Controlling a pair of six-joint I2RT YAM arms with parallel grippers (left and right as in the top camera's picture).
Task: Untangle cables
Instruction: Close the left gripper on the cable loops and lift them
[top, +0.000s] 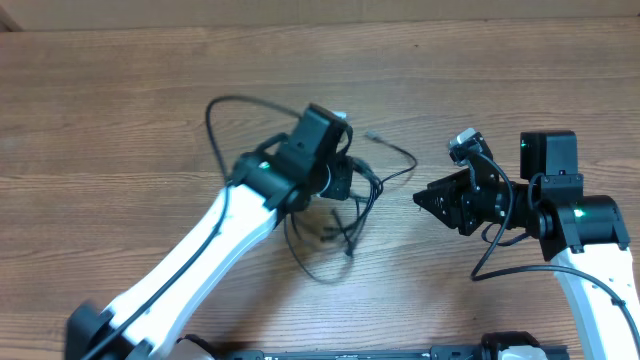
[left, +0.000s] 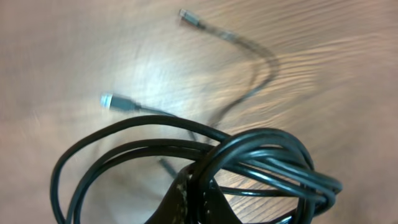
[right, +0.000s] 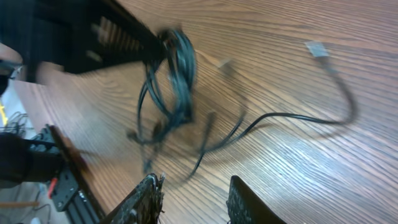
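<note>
My right gripper should keep moving closer until the loops (top: 372, 188) are between its fingers, because the cable loops (right: 181, 81) hang free from my left gripper and face open fingers.
The cables (top: 345, 215) are a tangle of thin black cords in the middle of the wooden table. A strand with a small plug tip (top: 373, 135) reaches right. My left gripper (top: 352, 185) is shut on a bunch of the cords and holds it above the table. In the left wrist view the cord bundle (left: 261, 158) passes through its jaws (left: 200, 196), with two light plug tips (left: 109, 101) below. My right gripper (top: 420, 200) is open and empty, to the right of the tangle; its fingers (right: 194, 202) show in the right wrist view, with the cables (right: 177, 81) ahead.
The table (top: 120, 100) is brown wood grain. The right arm's own thicker black cable (top: 497, 240) hangs beside its wrist. A dark rail (top: 340, 352) runs along the front edge.
</note>
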